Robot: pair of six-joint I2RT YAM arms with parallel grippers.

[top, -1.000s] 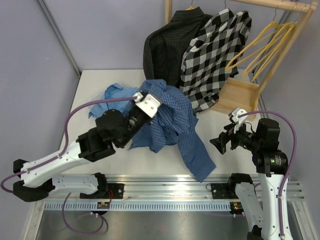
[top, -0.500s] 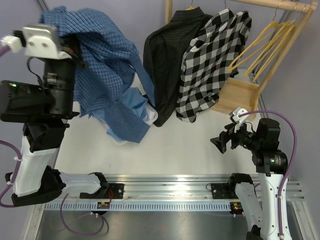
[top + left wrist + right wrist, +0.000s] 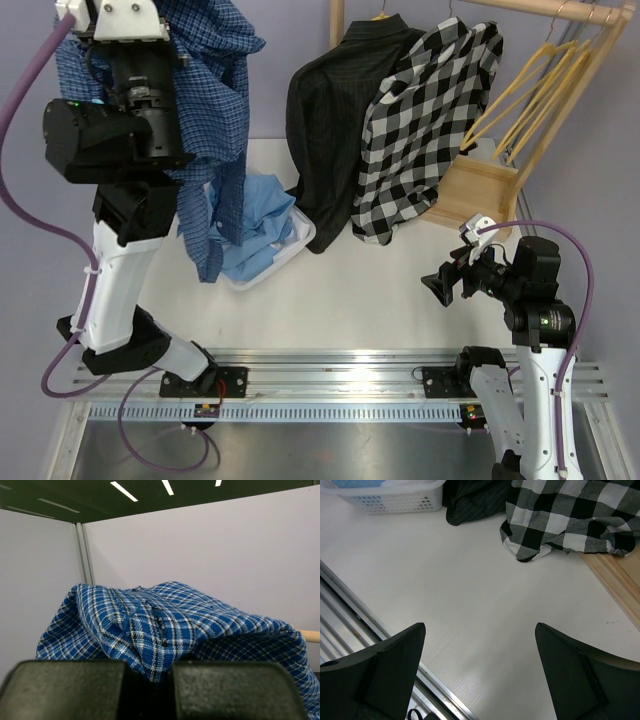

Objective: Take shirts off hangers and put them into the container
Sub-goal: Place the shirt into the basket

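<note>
I carry on lowering my left gripper, as the dark blue shirt's lower end (image 3: 214,240) is hanging over the white basket (image 3: 262,232), until the folds pile up there, and then let go.
My left gripper (image 3: 150,680) is shut on a fold of the dark blue small-check shirt (image 3: 165,625). It is raised high at the top left, and the shirt (image 3: 215,110) hangs from it down to the white basket (image 3: 298,243). A light blue shirt (image 3: 255,215) lies in that basket. On the rail hang the black pinstriped shirt (image 3: 325,120) and the black-and-white check shirt (image 3: 425,120). To their right hang bare yellow hangers (image 3: 530,85). My right gripper (image 3: 440,285) stands open over bare table at the near right, nothing between its fingers (image 3: 390,665).
The wooden rack has a top rail (image 3: 560,10), a slanted post and a flat base (image 3: 480,190) at the back right. Both hanging shirts' hems (image 3: 535,550) rest on the table near that base (image 3: 615,575). A metal rail (image 3: 330,365) runs along the near edge.
My left arm swung up and to the left, lifting the blue check shirt off the table's middle until it hangs above the basket. The right arm has not moved.
</note>
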